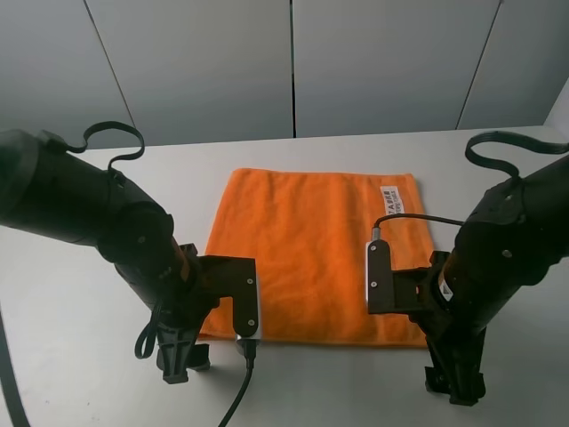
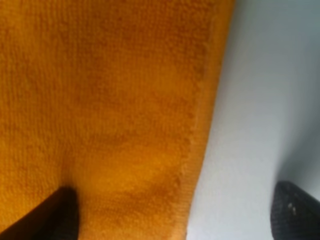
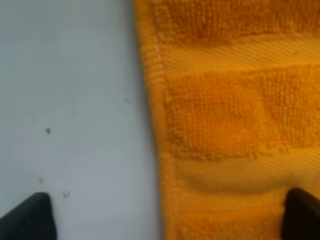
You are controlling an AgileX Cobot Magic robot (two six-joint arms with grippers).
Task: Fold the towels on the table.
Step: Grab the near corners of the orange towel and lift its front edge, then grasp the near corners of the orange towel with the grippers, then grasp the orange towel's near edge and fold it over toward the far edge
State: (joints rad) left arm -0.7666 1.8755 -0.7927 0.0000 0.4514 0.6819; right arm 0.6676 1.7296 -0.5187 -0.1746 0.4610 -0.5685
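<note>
The orange towel's near half (image 1: 311, 304) will cover the white label (image 1: 391, 200) when I fold the towel's near edge over, because the label is by the towel's far edge.
The orange towel (image 1: 316, 253) lies flat on the white table (image 1: 80, 356), its white label (image 1: 389, 197) near the far right edge. My left gripper (image 1: 182, 363) points down at the towel's near left corner. In the left wrist view this gripper (image 2: 175, 220) is open: one fingertip (image 2: 55, 217) is over the cloth (image 2: 100, 100), the other over bare table (image 2: 260, 100). My right gripper (image 1: 456, 385) hangs by the near right corner. It (image 3: 165, 220) is open too, straddling the hemmed towel edge (image 3: 155, 100), with nothing held.
Grey wall panels (image 1: 293, 62) rise behind the table's far edge. Black cables loop off both arms, and one (image 1: 240, 391) trails toward the front edge near the left gripper. White tabletop (image 1: 498, 151) surrounds the towel on all sides.
</note>
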